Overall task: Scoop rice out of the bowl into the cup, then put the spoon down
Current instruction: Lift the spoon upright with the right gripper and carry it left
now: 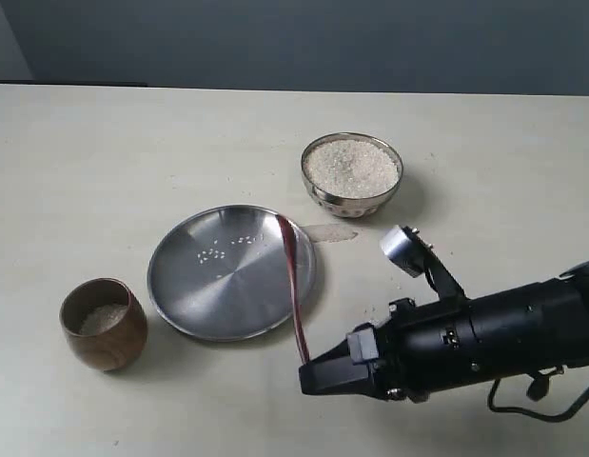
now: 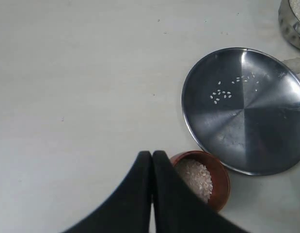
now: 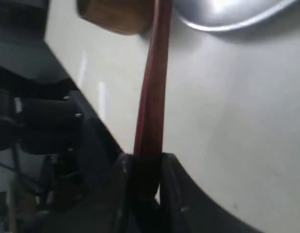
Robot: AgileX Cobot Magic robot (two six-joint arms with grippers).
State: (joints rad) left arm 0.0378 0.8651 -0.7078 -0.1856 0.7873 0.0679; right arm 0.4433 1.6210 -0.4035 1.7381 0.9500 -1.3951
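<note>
The spoon's handle end [image 1: 304,352] is in my right gripper, far from the cup. I should lift the spoon and let my left gripper take the handle's middle [image 1: 293,283].
The steel bowl [image 1: 352,175] stands at the back, heaped with rice [image 1: 351,167]. At the front left the brown wooden cup [image 1: 104,324] holds some rice [image 2: 196,178]. My right gripper [image 1: 309,373] is shut on the handle end of the reddish-brown spoon [image 1: 293,281]; its head is held in the air above the plate. The right wrist view shows the spoon [image 3: 152,97] pinched in my right gripper [image 3: 146,167], with the cup [image 3: 116,14] beyond. My left gripper [image 2: 152,156] is shut on nothing, well away from the cup [image 2: 218,183]; it does not show in the exterior view.
A wide flat steel plate [image 1: 232,272] with several stray grains lies between cup and bowl, also seen as the plate [image 2: 244,109] from the left wrist. A small smear of rice [image 1: 330,232] lies on the table in front of the bowl.
</note>
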